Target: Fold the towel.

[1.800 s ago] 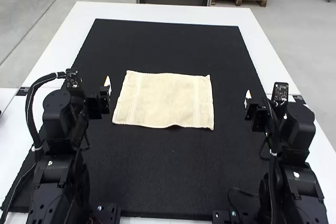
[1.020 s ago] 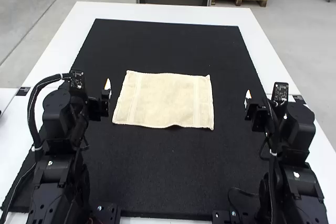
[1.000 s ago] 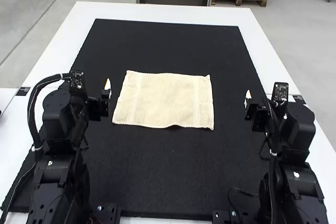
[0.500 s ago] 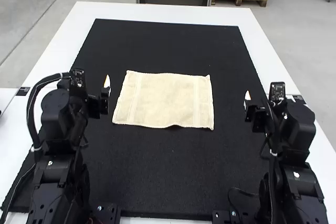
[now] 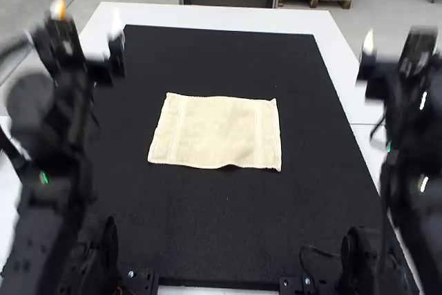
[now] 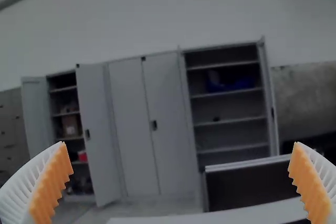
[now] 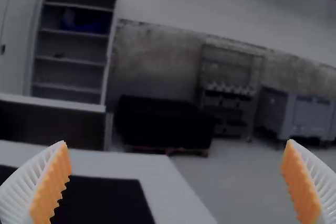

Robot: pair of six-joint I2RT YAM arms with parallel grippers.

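The towel (image 5: 216, 131) should bend into a puffy fold when I carry its far edge over, and its near half should stay where it is, because its near edge (image 5: 228, 166) is limp and wavy.
A cream towel (image 5: 215, 131) lies spread flat on the black mat in the high view, a small ripple along its near edge. My left gripper (image 5: 87, 22), blurred, is raised at that view's upper left, away from the towel. Off to the towel's right, my right gripper (image 5: 392, 53) is also raised and blurred. In the left wrist view my left gripper (image 6: 181, 182) is open, its orange pads wide apart with nothing between them. The right wrist view has my right gripper (image 7: 177, 182) likewise open and holding nothing.
The black mat (image 5: 228, 240) covers most of the white table (image 5: 228, 15) and extends around the towel on every side. Both arms stand at the near side of the table, one at each side of the mat.
Both arms have risen, carrying their grippers up and outward from beside the towel; the left gripper also stands farther up the view. The towel has not moved.
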